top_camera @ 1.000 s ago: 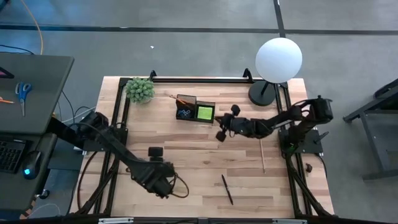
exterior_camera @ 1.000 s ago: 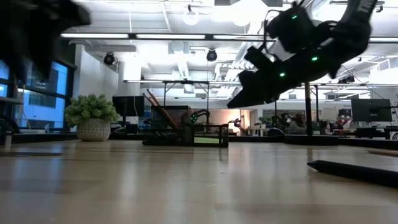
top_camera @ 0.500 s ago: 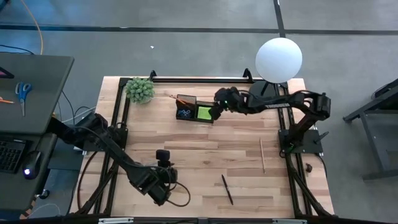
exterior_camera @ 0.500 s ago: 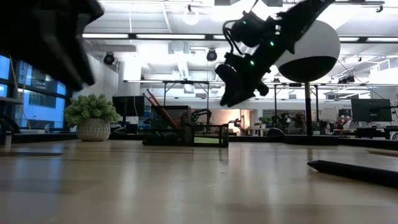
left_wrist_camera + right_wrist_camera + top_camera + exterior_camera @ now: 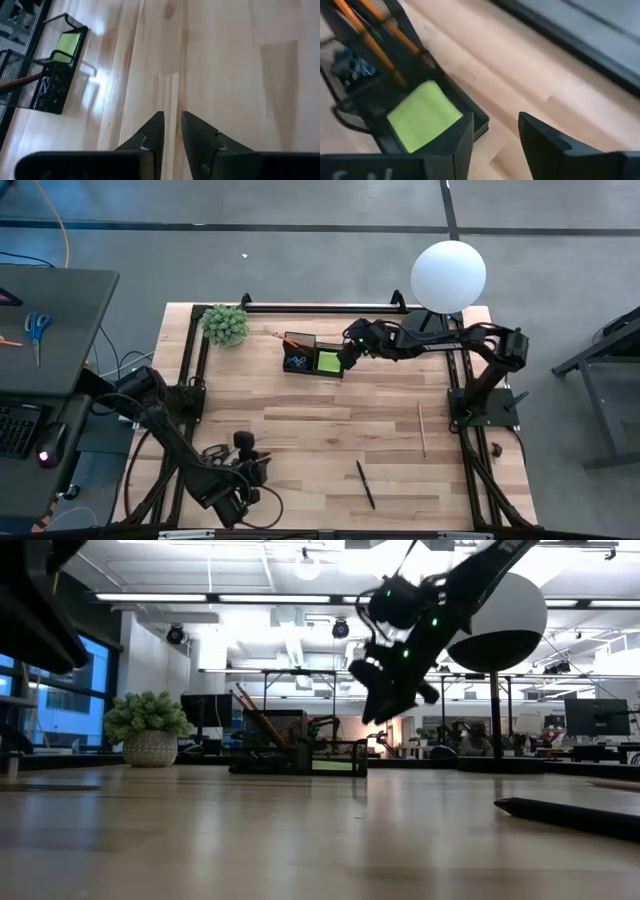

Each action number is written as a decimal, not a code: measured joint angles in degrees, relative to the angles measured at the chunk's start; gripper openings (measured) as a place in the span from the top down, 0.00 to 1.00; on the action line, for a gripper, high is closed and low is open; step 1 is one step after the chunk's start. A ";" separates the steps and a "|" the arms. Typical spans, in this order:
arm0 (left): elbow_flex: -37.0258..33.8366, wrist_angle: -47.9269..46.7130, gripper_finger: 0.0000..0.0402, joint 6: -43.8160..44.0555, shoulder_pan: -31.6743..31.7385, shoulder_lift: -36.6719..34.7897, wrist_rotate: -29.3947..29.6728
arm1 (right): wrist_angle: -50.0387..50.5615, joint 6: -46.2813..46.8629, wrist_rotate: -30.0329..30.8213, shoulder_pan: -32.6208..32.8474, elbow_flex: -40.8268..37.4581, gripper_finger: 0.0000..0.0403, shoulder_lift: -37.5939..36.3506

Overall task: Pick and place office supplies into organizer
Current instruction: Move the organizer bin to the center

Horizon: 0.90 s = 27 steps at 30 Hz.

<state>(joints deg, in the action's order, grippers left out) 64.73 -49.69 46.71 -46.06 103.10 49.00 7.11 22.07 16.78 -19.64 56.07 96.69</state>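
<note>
My right gripper is to take the organizer's end by the sticky pad and pull the organizer closer first, because the organizer sits at a slant toward the far bar.
The black mesh organizer stands at the table's far middle. It holds the lime-green sticky pad, orange pencils leaning in the taller part, and small blue and black bits. My right gripper hovers open above the organizer's right end, with nothing between its fingers. A dark pen and a wooden pencil lie flat on the table. My left gripper hangs above the near-left table with a narrow gap between its fingers, holding nothing.
A green plant stands at the far left corner. The white globe lamp and its round base stand at the far right, close behind my right arm. Bare wood lies between the organizer and the pen.
My right gripper has swung from above the table's middle toward the far edge and now hangs over the organizer's right end. My left arm has drawn back toward the near-left corner.
</note>
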 joint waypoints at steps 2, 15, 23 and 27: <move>0.00 0.48 0.88 0.05 -0.17 0.00 0.60 | -1.57 -0.03 -2.82 -0.46 0.00 0.63 2.40; 0.00 1.12 0.90 0.05 -0.07 0.05 1.46 | -3.14 -2.82 -3.02 -4.58 0.61 0.62 7.08; 0.00 1.92 0.90 0.05 -0.09 0.05 1.15 | -2.44 -2.51 -5.06 -4.76 0.59 0.66 7.08; 0.00 1.88 0.90 0.05 -0.07 0.05 1.11 | -2.22 -0.41 -6.30 -3.87 0.48 0.66 7.10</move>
<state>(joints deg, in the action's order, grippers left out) 64.73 -47.81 46.76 -46.13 103.15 50.11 4.89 21.66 10.48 -23.51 56.55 103.79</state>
